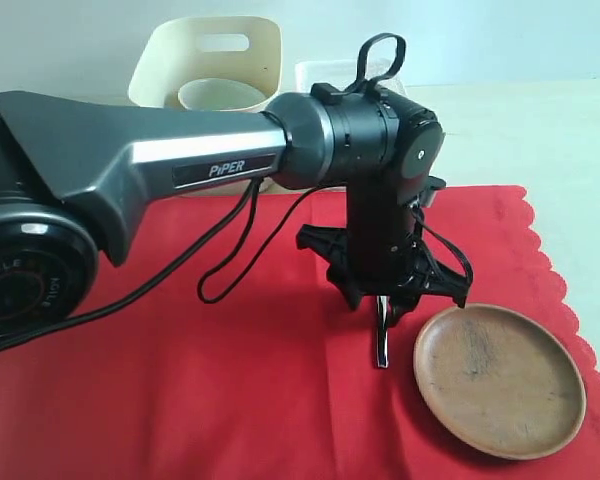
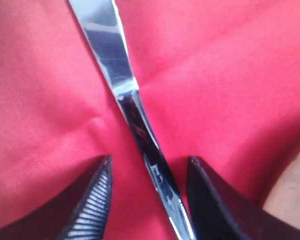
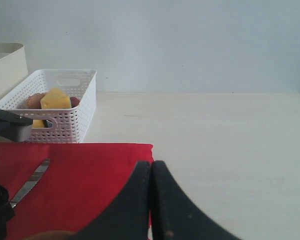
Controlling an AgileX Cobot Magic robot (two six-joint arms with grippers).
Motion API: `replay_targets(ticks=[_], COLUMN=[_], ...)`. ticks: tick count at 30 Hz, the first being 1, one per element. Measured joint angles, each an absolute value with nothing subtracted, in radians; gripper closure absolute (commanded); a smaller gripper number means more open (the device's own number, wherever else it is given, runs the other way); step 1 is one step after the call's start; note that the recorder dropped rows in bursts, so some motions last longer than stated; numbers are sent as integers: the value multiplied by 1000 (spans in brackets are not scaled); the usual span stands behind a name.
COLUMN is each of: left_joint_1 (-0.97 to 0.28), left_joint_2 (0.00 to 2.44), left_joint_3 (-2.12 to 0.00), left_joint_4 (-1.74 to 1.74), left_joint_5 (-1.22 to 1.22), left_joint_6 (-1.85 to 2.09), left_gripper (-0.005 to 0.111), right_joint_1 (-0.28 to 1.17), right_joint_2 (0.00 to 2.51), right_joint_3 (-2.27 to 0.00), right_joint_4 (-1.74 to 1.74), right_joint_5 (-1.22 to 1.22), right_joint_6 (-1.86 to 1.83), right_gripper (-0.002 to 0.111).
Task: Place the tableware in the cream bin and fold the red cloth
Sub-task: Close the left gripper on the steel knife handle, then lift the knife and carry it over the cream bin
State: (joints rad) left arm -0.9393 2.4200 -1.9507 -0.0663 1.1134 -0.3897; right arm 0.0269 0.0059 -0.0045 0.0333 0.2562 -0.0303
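The red cloth puckers [image 2: 96, 124] next to the left gripper's low fingers, so the cloth [image 1: 250, 385] will slip a little with the brown plate when the robot lifts the knife.
The silver table knife [image 2: 140, 125] lies flat on the red cloth [image 2: 230, 75]. My left gripper [image 2: 150, 200] is open and low over it, one finger on each side of the handle, with a gap on both sides. In the exterior view that gripper [image 1: 382, 318] points down at the knife [image 1: 381, 348], just left of the round brown plate [image 1: 500, 380]. At the back stands the cream bin [image 1: 210, 55], with a pale bowl [image 1: 220, 93] showing inside. My right gripper [image 3: 151, 170] is shut and empty, hovering by the cloth's edge [image 3: 90, 170]. From there the knife [image 3: 30, 182] lies away to one side.
The white lattice basket [image 3: 65, 107] holding cheese [image 3: 55, 98] and other food stands beside the cream bin [image 3: 5, 65], past the cloth's far edge. Bare pale tabletop [image 3: 230, 140] surrounds the cloth. The left arm's cable [image 1: 230, 255] loops over the cloth.
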Motion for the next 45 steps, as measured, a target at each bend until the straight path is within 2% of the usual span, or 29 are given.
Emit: replay_targets(ticks=[6,10,11,12,22,45], left_joint_1=[-930,-919,-914,-911,-890,-875], left_joint_2=[2420,2420,2420,2420,2394,2075], left_joint_3=[-1951,-1951,-1951,-1951,-1947,-1947], left_joint_4=[-85,-132,-147,-173,-198,-119], left_joint_5=[1114,1100,1093,1081,1056,1087], left_joint_6=[-372,-370,-370,-368,-368,-239], left_gripper=[79,97,105,107,107,107], right_joint_1=[27,27,27,27,27,27], right_joint_2=[6,6,6,6,6,6], right_joint_3=[-5,-5,-5,-5,-5,-5], right_joint_4=[33,33,33,33,33,33], right_joint_5=[256,256,256,256,256,256], right_joint_6=[-30,-30,-30,-30,-30,-30], right_gripper=[108,108,108,108,108,108])
